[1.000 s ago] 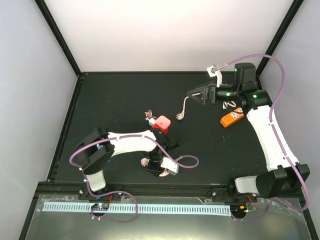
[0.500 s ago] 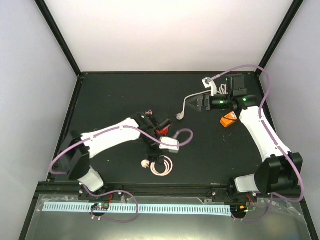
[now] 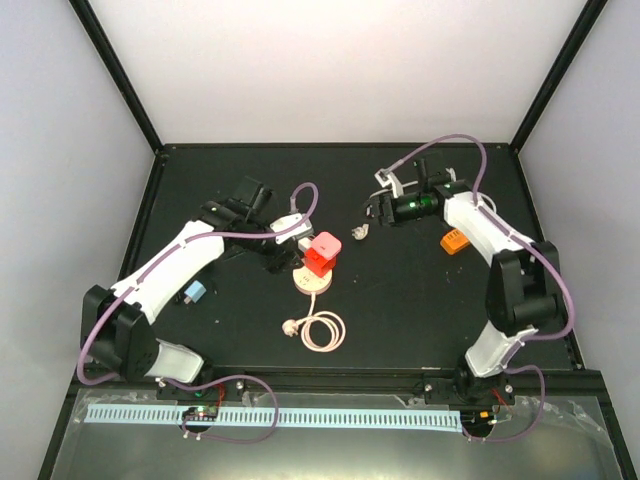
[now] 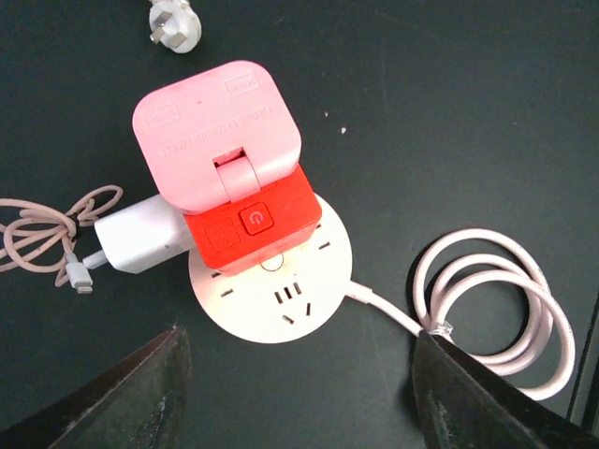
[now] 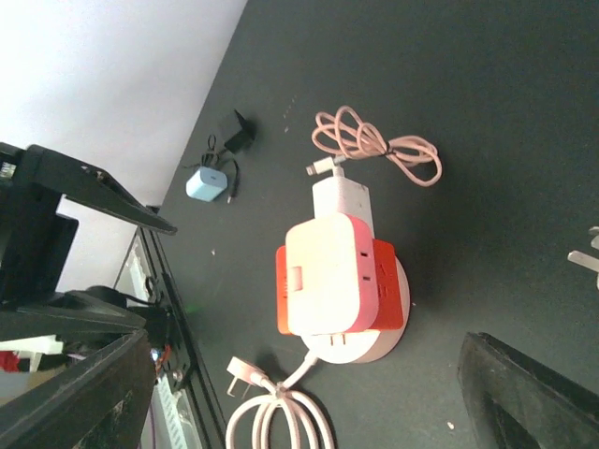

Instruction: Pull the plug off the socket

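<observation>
The pink block [image 4: 213,131] is folded over the red cube, so my right gripper should tilt its slotted end [image 5: 366,268] up before my left gripper pinches the block.
A round white socket [image 3: 313,281] [image 4: 271,297] [image 5: 397,323] lies mid-table. A red cube [image 4: 253,223] is plugged into it, with a pink block [image 3: 325,244] [image 4: 217,133] [image 5: 322,275] stacked on top. A white charger plug [image 4: 137,240] [image 5: 339,197] with a pink cable [image 4: 45,223] sticks into the cube's side. My left gripper [image 3: 283,252] [image 4: 299,412] hovers open just left of the stack, touching nothing. My right gripper [image 3: 372,212] [image 5: 309,402] stands open to the stack's back right, also apart from it.
The socket's coiled white cord [image 3: 322,331] [image 4: 501,309] lies in front of the socket. A loose white plug [image 3: 360,233] [image 4: 175,21] lies near the right gripper. An orange object [image 3: 455,241] sits at the right, a blue charger [image 3: 194,291] [image 5: 206,182] at the left.
My left arm swung from the front to the back left, its gripper went from shut to open, and the socket stack now stands uncovered. My right arm moved left toward the stack.
</observation>
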Robot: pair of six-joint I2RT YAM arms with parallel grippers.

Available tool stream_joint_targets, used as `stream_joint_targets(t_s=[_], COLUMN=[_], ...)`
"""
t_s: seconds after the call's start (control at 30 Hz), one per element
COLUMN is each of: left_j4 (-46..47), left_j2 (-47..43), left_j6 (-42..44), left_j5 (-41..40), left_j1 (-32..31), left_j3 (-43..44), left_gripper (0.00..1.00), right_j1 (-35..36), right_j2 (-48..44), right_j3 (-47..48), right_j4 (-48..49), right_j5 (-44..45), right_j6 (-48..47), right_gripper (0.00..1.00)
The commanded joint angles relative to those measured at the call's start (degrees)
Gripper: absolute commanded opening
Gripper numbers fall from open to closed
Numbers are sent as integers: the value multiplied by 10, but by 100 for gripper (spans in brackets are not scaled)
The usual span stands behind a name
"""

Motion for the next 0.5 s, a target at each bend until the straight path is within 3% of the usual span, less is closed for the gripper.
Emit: stream_joint_targets(t_s=[0.0,0.47], left_j4=[62,117], left_j2=[2,3], left_j6=[-10,-27], left_j5=[16,5], left_j1=[12,15], left_j3=[-26,-52], left_gripper=[64,58], right_j1=[20,75], right_j2=[45,173], right_j3=[29,83], right_j4=[5,-19], right_j5=[-7,-48], right_j6=[-14,-18], right_gripper=[90,87])
